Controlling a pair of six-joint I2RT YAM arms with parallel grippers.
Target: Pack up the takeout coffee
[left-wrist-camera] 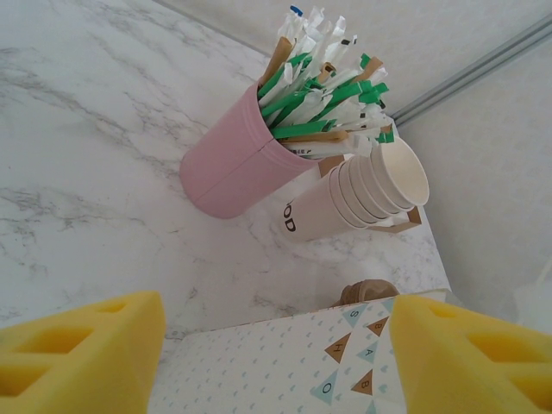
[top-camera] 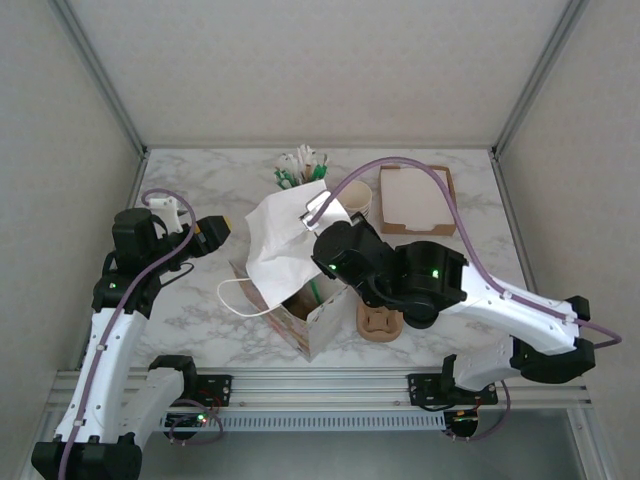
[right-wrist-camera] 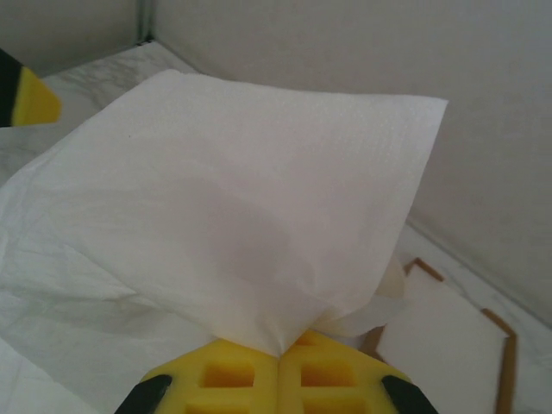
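The white paper napkin (top-camera: 283, 238) sticks out past the bag's back rim. Next, I pull the napkin back over the bag's opening (top-camera: 301, 302) with my right gripper and lower it inside.
The takeout coffee is out of view. My right gripper (top-camera: 308, 215) (right-wrist-camera: 278, 355) is shut on a corner of a white paper napkin (top-camera: 278, 245) (right-wrist-camera: 233, 198), which hangs spread out over the open top of a patterned paper bag (top-camera: 312, 318) (left-wrist-camera: 276, 362). My left gripper (top-camera: 218, 232) (left-wrist-camera: 276, 366) is open to the left of the bag. The bag's printed side shows between its yellow fingers (left-wrist-camera: 82, 349), apart from both.
A pink cup of straws and stirrers (top-camera: 300, 167) (left-wrist-camera: 233, 168) stands at the back, with a stack of cream paper cups (top-camera: 356, 200) (left-wrist-camera: 362, 194) beside it. A brown box of napkins (top-camera: 415, 198) (right-wrist-camera: 448, 336) sits back right. A brown cup carrier (top-camera: 380, 322) (left-wrist-camera: 366, 291) lies right of the bag.
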